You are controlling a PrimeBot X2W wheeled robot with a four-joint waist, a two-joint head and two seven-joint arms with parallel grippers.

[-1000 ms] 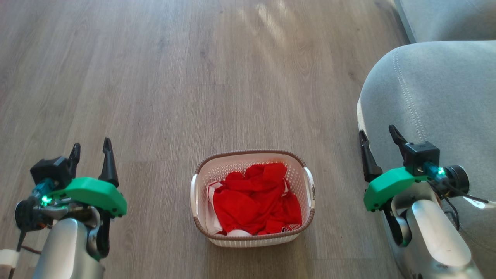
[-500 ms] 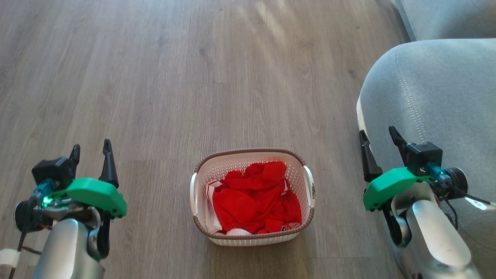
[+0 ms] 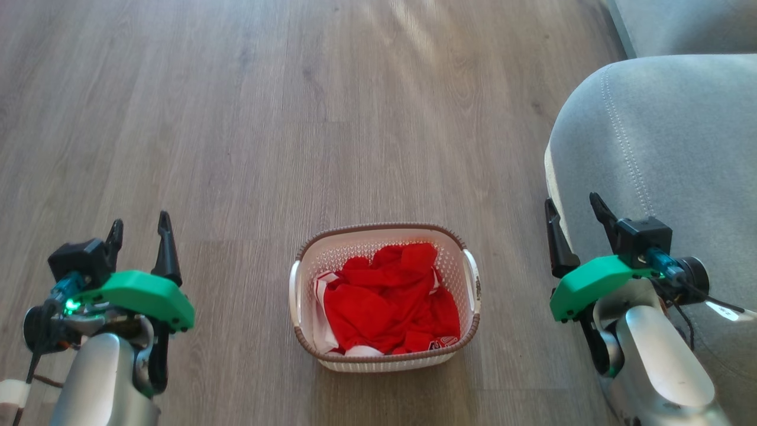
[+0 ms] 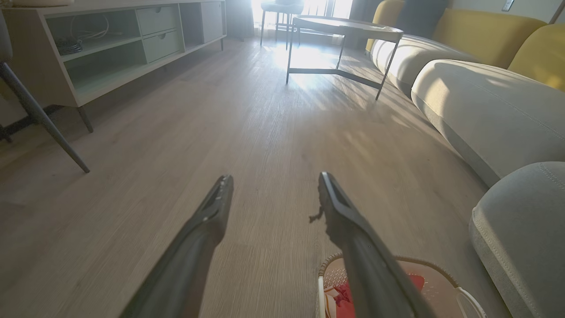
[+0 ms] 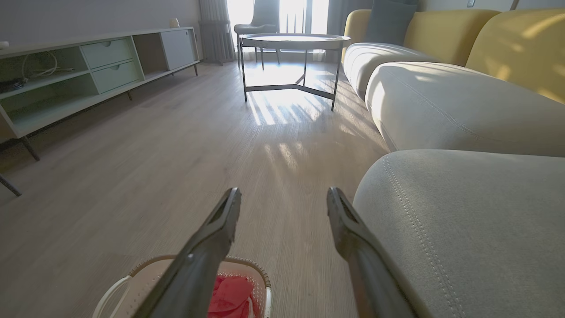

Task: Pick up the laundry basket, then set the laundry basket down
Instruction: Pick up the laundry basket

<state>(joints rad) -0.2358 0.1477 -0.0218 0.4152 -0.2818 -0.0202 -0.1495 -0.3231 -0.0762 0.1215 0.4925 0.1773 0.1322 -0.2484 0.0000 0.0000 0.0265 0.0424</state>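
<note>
I expect the white handles (image 3: 294, 293) to stay in place and carry the laundry basket upright when I lift, because they run into the brown braided rim (image 3: 303, 249).
The laundry basket (image 3: 307, 299) stands on the wood floor in the lower middle of the head view: white perforated plastic, brown braided rim, white side handles, red-and-white clothes inside. My left gripper (image 3: 140, 228) hovers open well to its left, nothing between its fingers. My right gripper (image 3: 572, 208) is open to the basket's right, close beside a grey seat. The left wrist view catches the basket (image 4: 435, 282) at its bottom right, behind one finger of the left gripper (image 4: 276, 183). In the right wrist view the basket (image 5: 145, 269) sits bottom left, below the open right gripper (image 5: 284, 196).
A grey upholstered seat (image 3: 668, 148) fills the right side, right against my right arm. Farther off are a long sofa (image 5: 441, 101) with yellow backs, a round metal-legged coffee table (image 5: 293, 42) and a low media cabinet (image 4: 110, 48) on the left. A chair leg (image 4: 39, 117) slants at left.
The whole head view has shifted slightly, so the basket sits a little higher in the picture. Both grippers stay open and apart from the basket.
</note>
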